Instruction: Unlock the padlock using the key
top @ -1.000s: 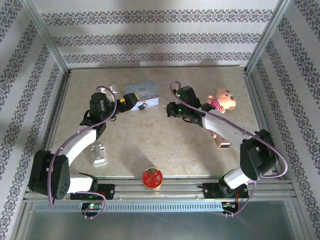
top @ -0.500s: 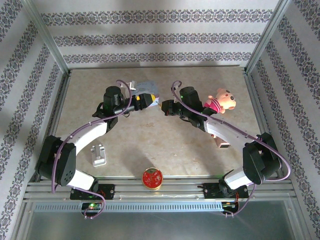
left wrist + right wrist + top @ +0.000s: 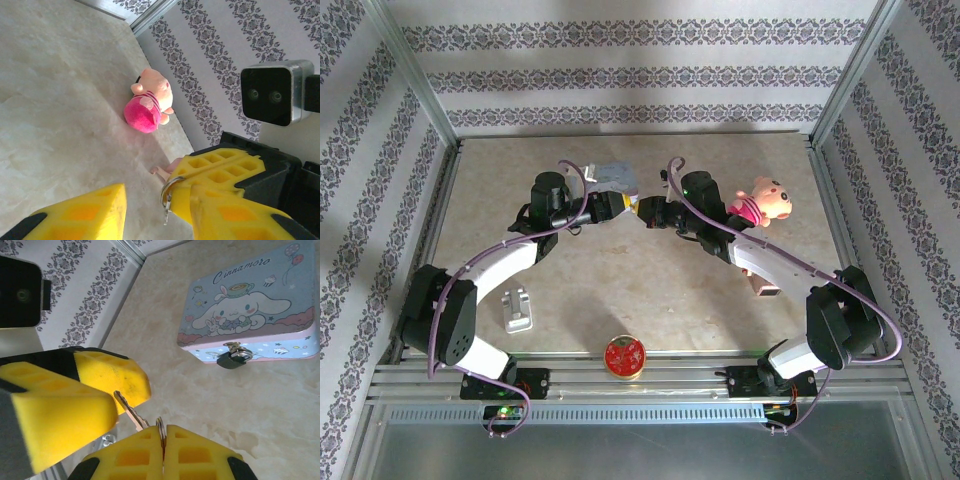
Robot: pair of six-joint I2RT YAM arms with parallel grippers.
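The robot's right gripper is on the key's ring (image 3: 160,427) and the key's blade is at a slant, so the left gripper should hold the blade (image 3: 129,410) while the right gripper grabs the key's head.
The pale blue tin (image 3: 250,305) lies at the back of the table (image 3: 620,280), and the small dark padlock (image 3: 231,360) hangs from its front latch. My right gripper (image 3: 163,432) is shut on the key's ring (image 3: 160,426). The key (image 3: 127,407) sticks out leftward from it. My left gripper (image 3: 156,197) faces it tip to tip in front of the tin (image 3: 610,178). Its yellow fingers (image 3: 110,375) stand on either side of the key blade with a gap showing between them. The ring (image 3: 167,187) hangs beside one left finger.
A pink pig plush (image 3: 765,203) lies behind the right arm. A silver metal bracket (image 3: 517,310) stands near the left arm's base, and a round red tin (image 3: 623,355) sits at the front edge. Metal rails and patterned walls enclose the table.
The left arm has swung right from the tin's left side to meet the right gripper, and its jaws have narrowed around the key. The right gripper edged left, still shut on the key's ring.
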